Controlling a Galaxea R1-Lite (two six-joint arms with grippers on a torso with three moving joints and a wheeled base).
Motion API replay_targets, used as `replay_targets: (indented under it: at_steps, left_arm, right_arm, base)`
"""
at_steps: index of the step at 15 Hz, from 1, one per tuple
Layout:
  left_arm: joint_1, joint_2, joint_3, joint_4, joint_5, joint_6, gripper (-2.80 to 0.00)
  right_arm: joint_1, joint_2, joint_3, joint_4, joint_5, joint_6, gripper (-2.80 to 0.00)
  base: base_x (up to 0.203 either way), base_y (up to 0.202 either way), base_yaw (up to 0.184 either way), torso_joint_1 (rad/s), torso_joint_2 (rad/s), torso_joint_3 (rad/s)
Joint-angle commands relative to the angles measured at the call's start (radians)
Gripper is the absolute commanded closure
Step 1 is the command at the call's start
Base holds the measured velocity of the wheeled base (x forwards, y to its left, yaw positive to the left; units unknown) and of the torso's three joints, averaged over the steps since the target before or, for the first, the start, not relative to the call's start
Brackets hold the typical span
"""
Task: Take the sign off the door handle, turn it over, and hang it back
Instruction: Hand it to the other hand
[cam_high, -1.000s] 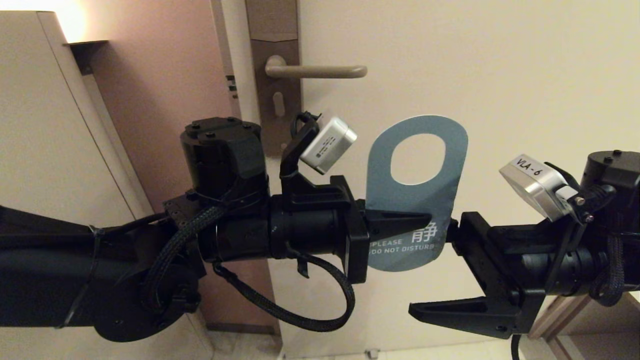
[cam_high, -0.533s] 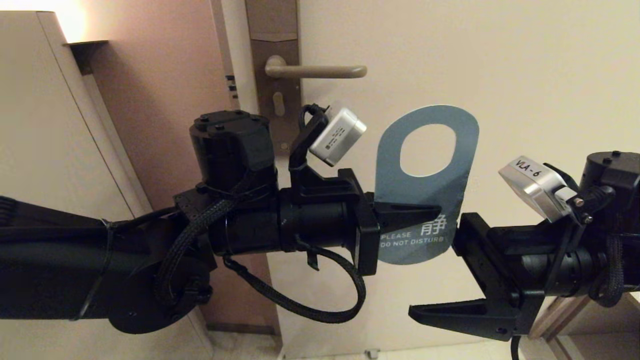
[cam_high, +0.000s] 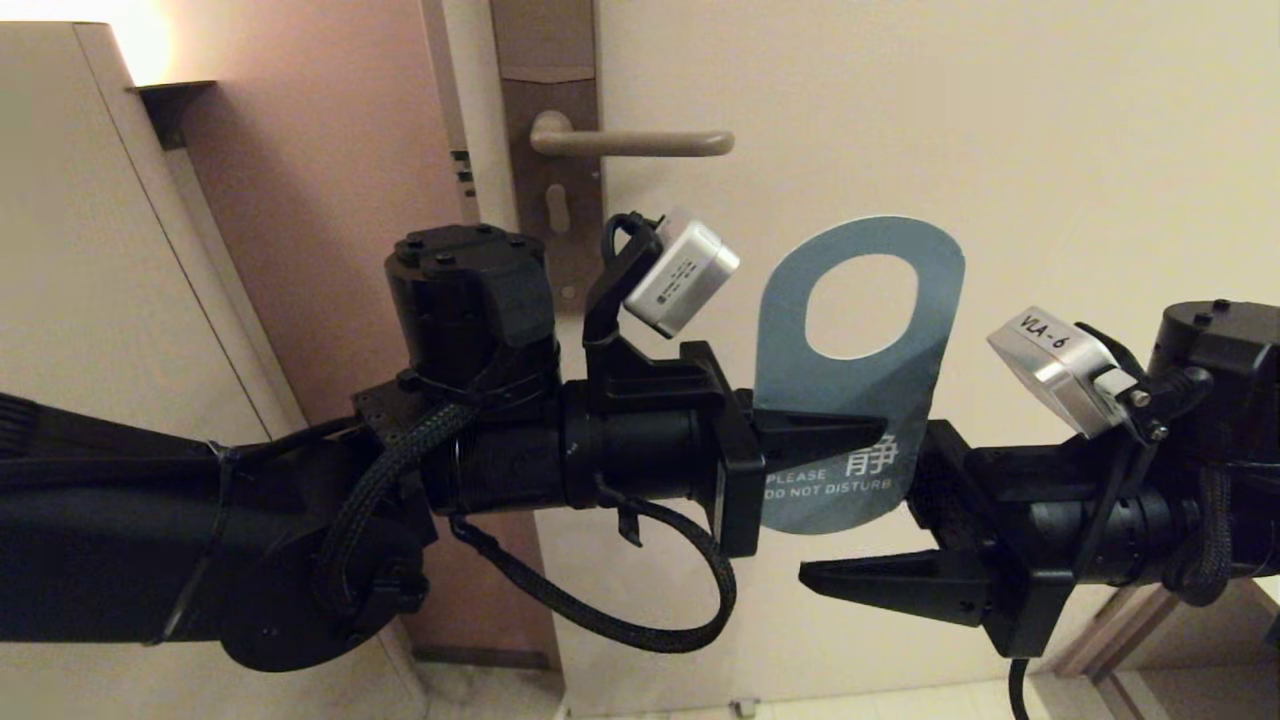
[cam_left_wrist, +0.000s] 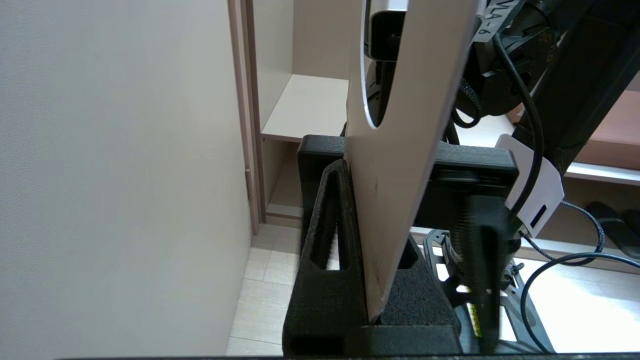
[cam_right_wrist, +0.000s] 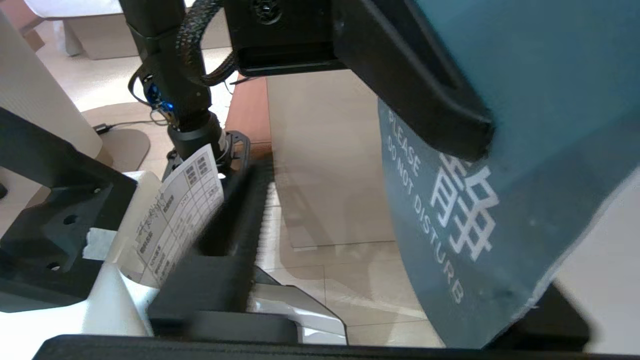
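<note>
My left gripper is holding the sign, but the door handle's loose end (cam_high: 722, 144) points toward my right gripper, so my right gripper should grab the sign's lower end (cam_high: 830, 509) first.
The sign (cam_high: 860, 390) hangs in the air in front of the door, its teal "PLEASE DO NOT DISTURB" face toward me and its oval hole uppermost. My left gripper (cam_high: 815, 435) is shut on its lower half from the left. In the left wrist view the sign's off-white face (cam_left_wrist: 400, 200) stands edge-on between the left gripper's (cam_left_wrist: 372, 280) two black fingers. My right gripper (cam_high: 860, 520) reaches in from the right and is open. One finger sits behind the sign; the other finger (cam_high: 880, 590) is below and in front, apart from it. The door handle (cam_high: 630, 142) is bare, up and to the left.
The brown backplate (cam_high: 550, 200) with its keyhole sits at the cream door's (cam_high: 1050, 150) left edge. A pale cabinet side (cam_high: 100, 300) stands at far left. Both arms fill the lower half of the head view. Tiled floor (cam_right_wrist: 340, 280) lies below.
My left gripper has carried the sign a little right and up. The right gripper's jaws have narrowed, its lower finger rising toward the sign's bottom edge.
</note>
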Motion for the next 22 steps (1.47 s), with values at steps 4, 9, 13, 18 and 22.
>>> replay_targets:
  at_steps: [4,9,13,18,22]
  left_arm:
    - [0.0,0.002,0.002,-0.005,-0.003,-0.001,0.0]
    - [-0.001,0.009,0.002,-0.005,-0.004,0.001,0.0]
    - [-0.004,0.013,0.002,-0.005,-0.003,0.005,-2.8]
    - [-0.004,0.011,0.002,-0.006,-0.003,-0.002,-2.8]
    - [-0.002,0.006,0.006,-0.006,0.004,0.002,-2.8]
  right_arm:
    - [0.001,0.001,-0.001,-0.004,-0.001,-0.001,0.0]
    - [-0.001,0.003,-0.001,-0.004,-0.001,-0.001,0.0]
    - [-0.002,0.003,-0.001,-0.005,-0.001,-0.001,0.0]
    - [-0.01,0.003,0.002,-0.004,-0.001,-0.001,0.0]
    - [-0.042,0.001,0.004,-0.005,-0.001,-0.001,0.0]
  base:
    - [0.0,0.0,0.0,0.0,0.0,0.0]
    - [0.0,0.0,0.0,0.0,0.0,0.0]
    - [0.0,0.0,0.0,0.0,0.0,0.0]
    - [0.0,0.0,0.0,0.0,0.0,0.0]
    - [0.0,0.0,0.0,0.0,0.0,0.0]
